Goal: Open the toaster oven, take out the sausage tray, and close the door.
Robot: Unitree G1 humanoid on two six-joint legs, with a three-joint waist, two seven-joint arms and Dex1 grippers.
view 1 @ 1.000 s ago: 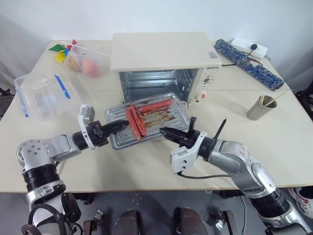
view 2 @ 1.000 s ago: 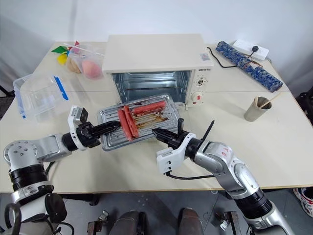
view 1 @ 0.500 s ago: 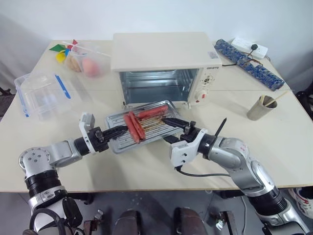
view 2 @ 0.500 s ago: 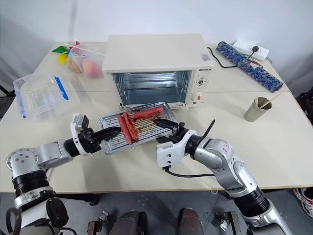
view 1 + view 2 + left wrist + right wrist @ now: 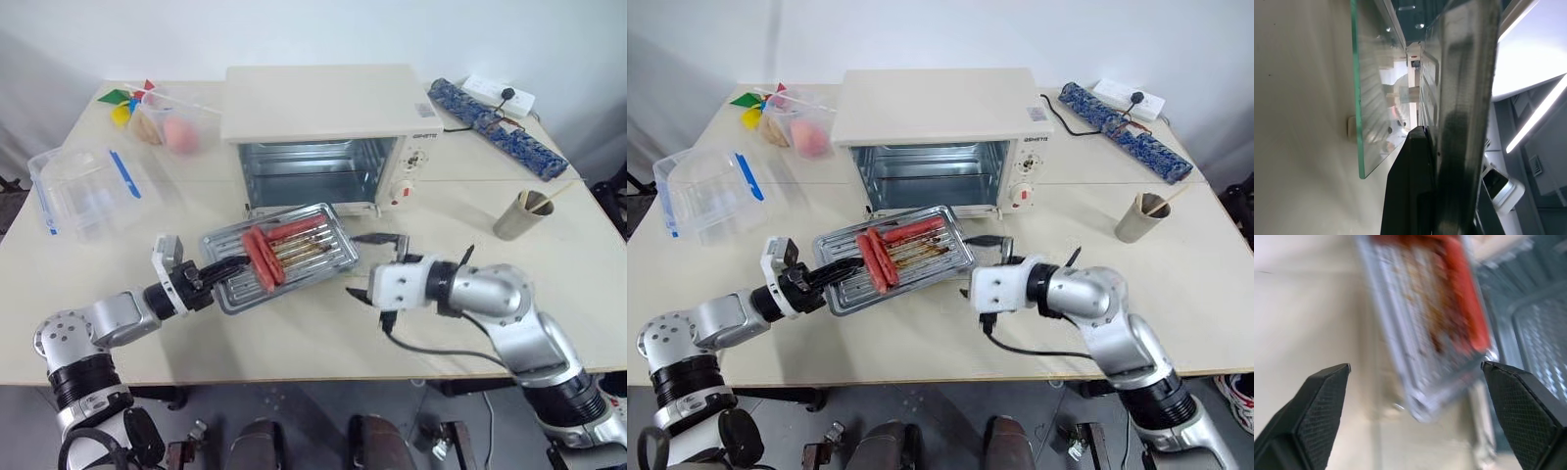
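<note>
The glass door is folded down from the oven's lower front edge point(image 5: 364, 209), so I expect it to swing up and stay closed when I push it.
The cream-white toaster oven point(image 5: 323, 117) stands open at the back of the table. Its glass door point(image 5: 1376, 88) lies folded down flat in front of it. The silver sausage tray point(image 5: 318, 259), with three reddish sausages point(image 5: 263, 259) on its rack, hangs just above the table in front of the oven. My left gripper point(image 5: 220, 269) is shut on the tray's left rim, and its black finger point(image 5: 1410, 186) presses against the metal edge. My right gripper point(image 5: 372, 265) stands wide open just off the tray's right end, holding nothing, with its fingers point(image 5: 1312, 406) apart on either side of the tray's corner.
A clear plastic box with blue clips point(image 5: 83, 191) sits at the left. A bag of food point(image 5: 167, 122) lies at the back left. A paper cup with sticks point(image 5: 519, 215), a blue pouch point(image 5: 500, 127) and a power strip point(image 5: 500, 95) are at the right.
My right gripper let go of the tray's right end, opened wide and drew back to the right. The tray, still in my left gripper, shifted a little to the left.
</note>
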